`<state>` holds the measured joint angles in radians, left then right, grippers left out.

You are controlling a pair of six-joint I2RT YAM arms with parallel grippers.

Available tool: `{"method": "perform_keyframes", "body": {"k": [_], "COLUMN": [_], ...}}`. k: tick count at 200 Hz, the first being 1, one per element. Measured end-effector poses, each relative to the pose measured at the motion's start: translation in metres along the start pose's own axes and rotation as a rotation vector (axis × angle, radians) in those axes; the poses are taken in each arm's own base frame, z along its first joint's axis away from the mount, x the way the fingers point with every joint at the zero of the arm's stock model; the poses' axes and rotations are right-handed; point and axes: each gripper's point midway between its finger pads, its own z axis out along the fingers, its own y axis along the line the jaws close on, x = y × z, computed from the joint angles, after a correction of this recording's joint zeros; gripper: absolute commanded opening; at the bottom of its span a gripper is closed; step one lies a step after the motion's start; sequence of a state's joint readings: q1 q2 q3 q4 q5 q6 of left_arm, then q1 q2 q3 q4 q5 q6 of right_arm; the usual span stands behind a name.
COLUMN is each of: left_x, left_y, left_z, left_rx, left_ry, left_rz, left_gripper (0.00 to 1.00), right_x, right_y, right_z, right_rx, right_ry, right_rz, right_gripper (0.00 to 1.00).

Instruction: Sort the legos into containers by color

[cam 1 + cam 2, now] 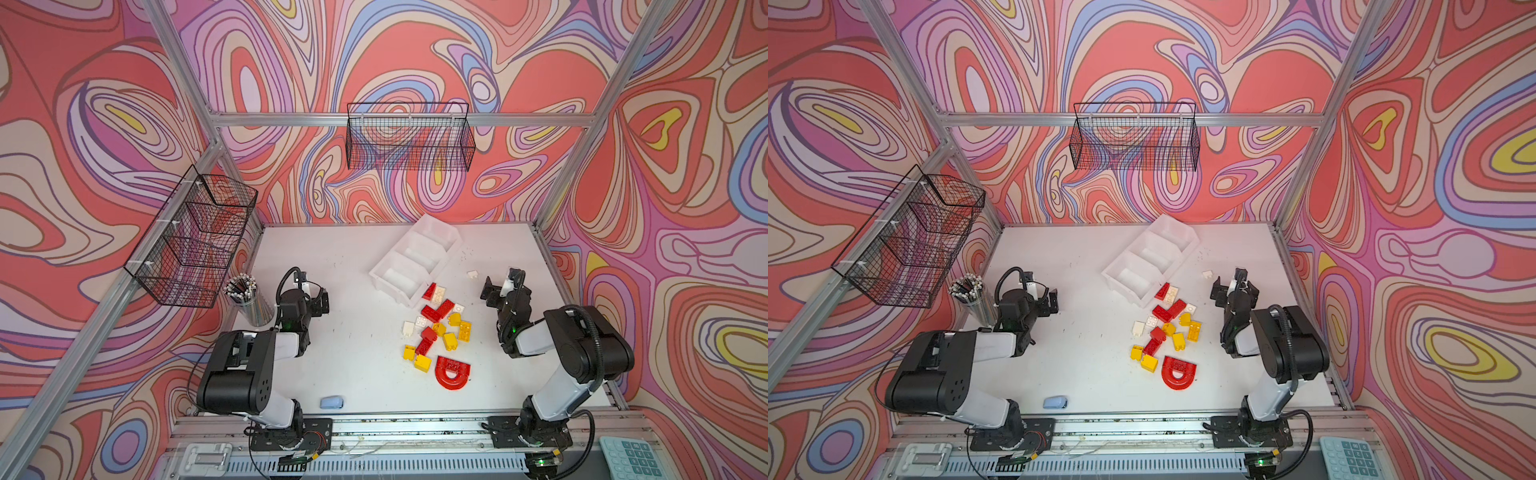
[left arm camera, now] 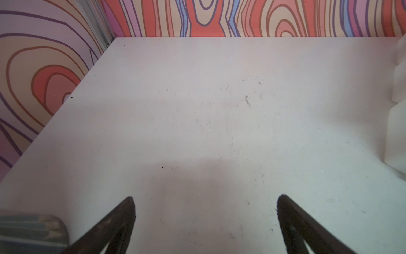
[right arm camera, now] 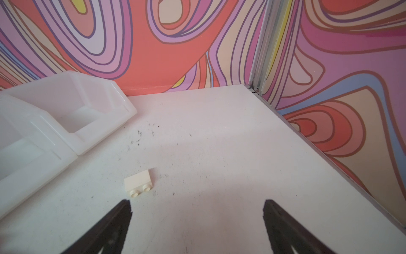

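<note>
Next, my left gripper grabs the containers' end rim (image 1: 380, 283) and turns the containers straight before sorting, because they sit at a slant with their near end (image 1: 412, 299) close to the legos.
The legos (image 1: 436, 328) (image 1: 1167, 328) lie in a loose heap of red, yellow and cream bricks right of the table's middle. A big red arch (image 1: 453, 372) (image 1: 1178, 372) lies at the heap's near end. One cream brick (image 1: 472, 274) (image 3: 138, 183) lies apart, just ahead of my right gripper (image 1: 500, 282) (image 3: 196, 201), which is open and holds nothing. The containers (image 1: 440, 230) (image 1: 1179, 226) (image 3: 98, 92) are white bins in a slanted row beyond the heap, and they look empty. My left gripper (image 1: 313, 293) (image 2: 205, 196) hangs open over bare table, far left of the heap.
A clear cup of pencils (image 1: 249, 301) stands beside the left arm. A pale blue block (image 1: 331, 402) lies near the front edge. Black wire baskets hang on the back wall (image 1: 409, 137) and left wall (image 1: 191, 237). A calculator (image 1: 631, 457) sits off the table, front right.
</note>
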<state>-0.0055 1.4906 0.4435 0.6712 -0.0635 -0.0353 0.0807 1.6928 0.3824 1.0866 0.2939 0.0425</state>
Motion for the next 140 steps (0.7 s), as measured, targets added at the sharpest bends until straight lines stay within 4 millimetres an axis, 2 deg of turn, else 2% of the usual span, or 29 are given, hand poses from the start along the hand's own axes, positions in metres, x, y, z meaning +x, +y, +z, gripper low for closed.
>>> {"method": "perform_keyframes", "body": {"k": [10,12,16,21,24,25,30,35,45,59,67,83,98,103,120,140], "left_x": [-0.017,-0.028,-0.037,-0.059,-0.063,-0.071,-0.083,-0.104,-0.13,-0.152,-0.16,-0.159,-0.144,-0.134,-0.102,-0.064], "left_y": [0.005,0.006,0.007,0.01,0.01,0.011,0.012,0.014,0.015,0.007,-0.005,-0.033,-0.06,-0.074,-0.1,-0.121], "left_z": [0.0,0.0,-0.001,-0.004,-0.005,-0.007,-0.011,-0.017,-0.029,-0.043,-0.051,-0.063,-0.072,-0.076,-0.08,-0.074], "left_rx": [-0.032,-0.04,-0.048,-0.065,-0.067,-0.072,-0.08,-0.093,-0.119,-0.153,-0.154,-0.147,-0.139,-0.133,-0.143,-0.189], "left_ry": [0.006,-0.008,-0.016,-0.043,-0.046,-0.057,-0.067,-0.092,-0.116,-0.103,-0.083,-0.013,0.061,0.096,0.189,0.291], "left_rz": [-0.013,-0.02,-0.031,-0.053,-0.06,-0.067,-0.088,-0.122,-0.171,-0.244,-0.28,-0.352,-0.418,-0.439,-0.487,-0.546], "left_gripper": [1.0,1.0,1.0,1.0,1.0,1.0,1.0,1.0,1.0,1.0,1.0,1.0,1.0,1.0,1.0,0.99], "right_x": [-0.004,-0.008,-0.013,-0.024,-0.031,-0.034,-0.044,-0.057,-0.078,-0.1,-0.106,-0.107,-0.097,-0.092,-0.082,-0.081], "right_y": [-0.001,-0.001,0.0,0.0,0.001,0.001,0.003,0.005,0.008,0.015,0.018,0.022,0.025,0.025,0.03,0.038], "right_z": [0.002,0.003,0.005,0.008,0.01,0.01,0.013,0.016,0.022,0.03,0.032,0.031,0.024,0.022,0.013,-0.001], "right_rx": [0.011,0.014,0.019,0.024,0.026,0.027,0.027,0.026,0.022,0.011,0.003,-0.006,-0.007,-0.005,-0.005,-0.011], "right_ry": [0.021,0.021,0.025,0.016,0.013,0.01,0.005,-0.001,-0.007,0.007,0.026,0.073,0.141,0.165,0.221,0.244], "right_rz": [-0.003,-0.002,0.002,0.012,0.018,0.021,0.034,0.055,0.088,0.139,0.161,0.195,0.216,0.219,0.219,0.212], "right_gripper": [0.98,0.98,0.98,0.98,0.98,0.98,0.98,0.98,0.98,0.98,0.98,0.98,0.98,0.98,0.98,0.98]}}
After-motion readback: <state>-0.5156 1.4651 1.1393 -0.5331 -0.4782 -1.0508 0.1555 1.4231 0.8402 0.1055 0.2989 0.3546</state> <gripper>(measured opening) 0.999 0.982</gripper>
